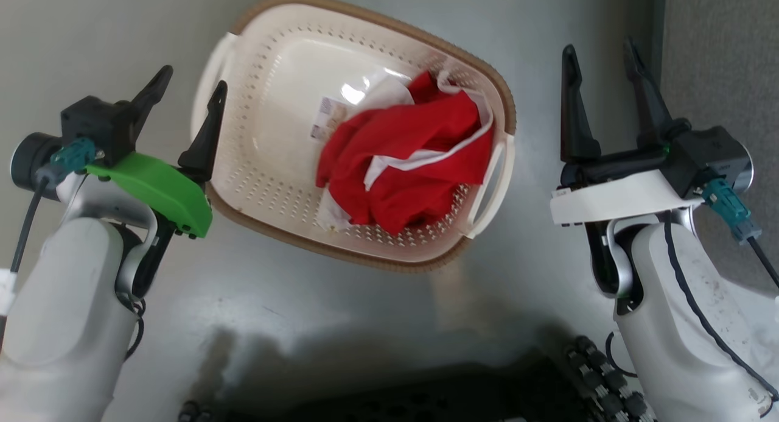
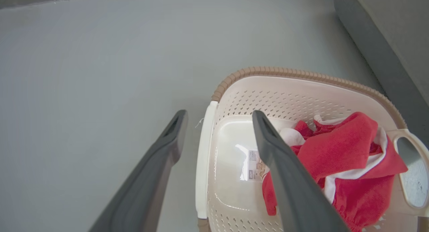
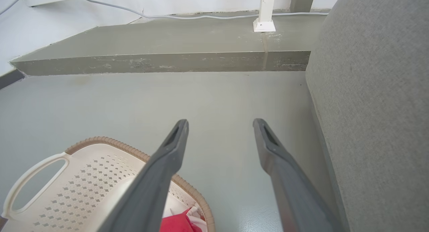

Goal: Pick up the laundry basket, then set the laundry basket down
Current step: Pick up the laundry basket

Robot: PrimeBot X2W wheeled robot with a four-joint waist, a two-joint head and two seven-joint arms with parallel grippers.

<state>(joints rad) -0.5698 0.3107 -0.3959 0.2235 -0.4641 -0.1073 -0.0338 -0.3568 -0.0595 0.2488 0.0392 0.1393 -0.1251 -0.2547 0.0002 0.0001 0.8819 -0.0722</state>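
The laundry basket will turn round when I pull with my left gripper, because it stands crooked and the far white handle (image 1: 494, 189) is free.
The laundry basket (image 1: 268, 136) stands on the grey floor, cream-white and perforated with a brown rim, tilted in the head view. A red and white garment (image 1: 414, 160) lies in its right half beside a label sticker (image 1: 325, 114). My left gripper (image 1: 193, 80) is open at the basket's left handle (image 2: 202, 158). In the left wrist view that gripper (image 2: 219, 113) straddles the handle, one finger over the basket (image 2: 301, 94) and one outside. My right gripper (image 1: 599, 47) is open, to the right of the basket and apart from it. Its wrist view shows the gripper (image 3: 220, 121) over bare floor, the basket (image 3: 83, 191) at lower left.
A grey upholstered block (image 1: 718, 44) stands close on the right, next to my right gripper (image 3: 378, 108). Beyond it a raised concrete step (image 3: 161, 63) carries a white post (image 3: 264, 11) and a cable. My dark base (image 1: 426, 397) is at the bottom edge.
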